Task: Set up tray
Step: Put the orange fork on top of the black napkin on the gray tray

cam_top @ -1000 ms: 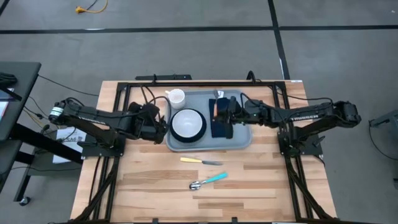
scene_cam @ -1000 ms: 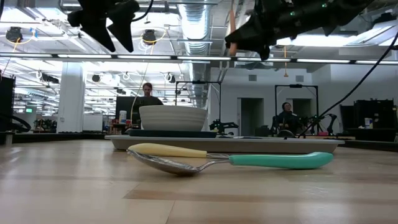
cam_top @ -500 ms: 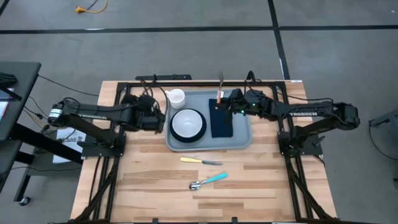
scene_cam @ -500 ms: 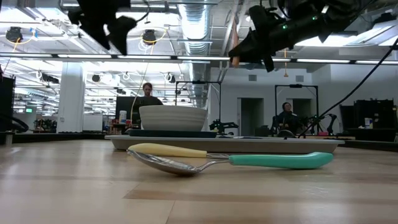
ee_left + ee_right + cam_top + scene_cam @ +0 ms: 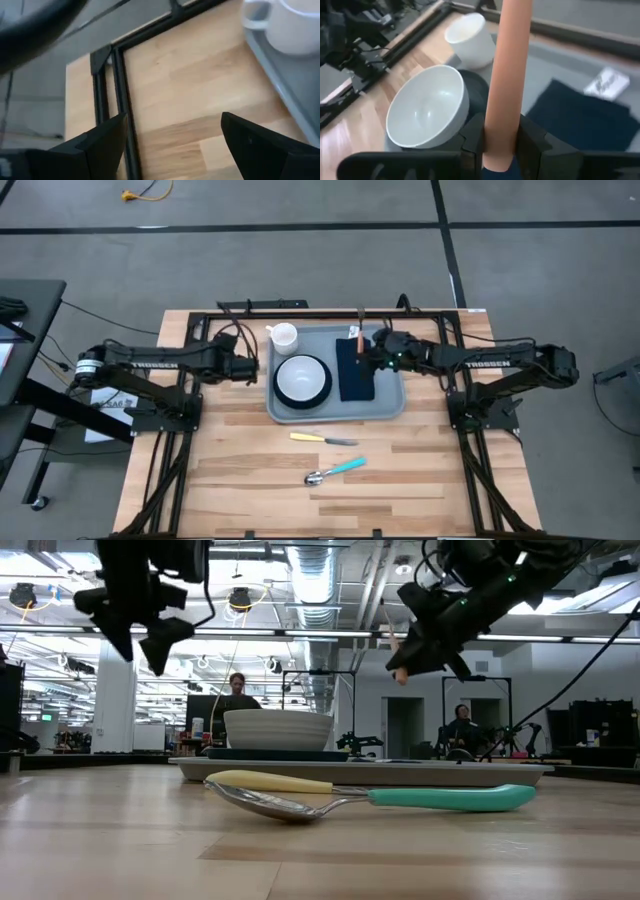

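Observation:
I should turn my right gripper downward and level the salmon-handled utensil (image 5: 395,645) along the navy napkin (image 5: 355,382) before releasing it, since the utensil is tipped upward over the tray.
The grey-blue tray (image 5: 390,405) lies at the table's far middle. It carries a white bowl (image 5: 302,377) on a dark plate, a white mug (image 5: 284,336) and a navy napkin (image 5: 355,375). My right gripper (image 5: 377,352) hovers over the tray's far right part, shut on a salmon-handled utensil (image 5: 358,326). My left gripper (image 5: 250,366) is open, raised just left of the tray. A yellow-handled knife (image 5: 322,439) and a teal-handled spoon (image 5: 336,470) lie flat on the wood nearer the front. My right gripper pinches the utensil's salmon handle (image 5: 502,125) between its two fingers, close to the handle's free end (image 5: 398,672), which pokes out below them. The fingers lie across the handle. The utensil is lifted clear above the tray, its other end pointing toward the far edge.
A small white packet (image 5: 606,82) lies at the tray's far edge, just right of the middle, beside the napkin. Black frame rails (image 5: 300,308) run along the table's far edge and both sides. Bare wood (image 5: 240,480) lies at the near left. People sit in the room far behind the table.
My right gripper, holding the utensil, has drawn back from over the napkin toward the table's right and far edge. The utensil has tipped, its free end now reaching past the tray's far rim. My left gripper has pulled away from the plate toward the left and far side.

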{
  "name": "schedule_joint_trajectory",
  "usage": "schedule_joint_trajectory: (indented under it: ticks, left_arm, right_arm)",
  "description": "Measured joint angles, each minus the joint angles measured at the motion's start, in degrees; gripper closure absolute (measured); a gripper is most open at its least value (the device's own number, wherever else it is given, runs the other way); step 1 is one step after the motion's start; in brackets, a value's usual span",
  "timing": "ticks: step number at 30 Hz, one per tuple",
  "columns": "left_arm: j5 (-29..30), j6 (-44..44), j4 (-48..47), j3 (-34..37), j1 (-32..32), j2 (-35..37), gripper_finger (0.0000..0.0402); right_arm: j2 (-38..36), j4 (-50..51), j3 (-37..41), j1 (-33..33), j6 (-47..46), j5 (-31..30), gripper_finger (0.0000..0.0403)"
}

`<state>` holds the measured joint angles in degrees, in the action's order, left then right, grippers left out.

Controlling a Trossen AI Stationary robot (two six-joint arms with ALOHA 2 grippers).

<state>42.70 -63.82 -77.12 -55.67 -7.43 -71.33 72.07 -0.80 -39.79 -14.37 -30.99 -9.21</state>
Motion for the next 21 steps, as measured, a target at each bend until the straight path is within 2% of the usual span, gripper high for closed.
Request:
schedule_joint_trajectory:
  ticks: [4, 9, 11, 16, 21]
  left_arm:
    - [0.7, -14.0, -3.6, 1.5, 0.8, 0.3, 0.0093]
    - [2.7, -28.0, -12.9, 1.6, 2.6, 3.5, 0.0093]
    - [2.5, -29.0, -12.9, 1.6, 3.8, 6.3, 0.0093]
    - [0.6, -25.0, -10.5, 1.6, 9.2, 14.3, 0.0093]
    - [2.4, -22.1, -9.8, 2.3, 16.6, 20.9, 0.0093]
  right_arm:
    - [0.4, 2.0, 0.0, 0.0, -8.3, 0.1, 0.0339]
    - [0.4, 4.3, -0.3, 0.5, -17.9, 0.0, 0.0340]
    - [0.4, 7.2, -1.8, 1.4, -20.4, -0.5, 0.0340]
    - [3.3, 14.8, -8.0, 4.2, -24.6, -4.7, 0.0340]
    - [12.2, 25.4, -18.9, 4.6, -27.2, -3.6, 0.0340]
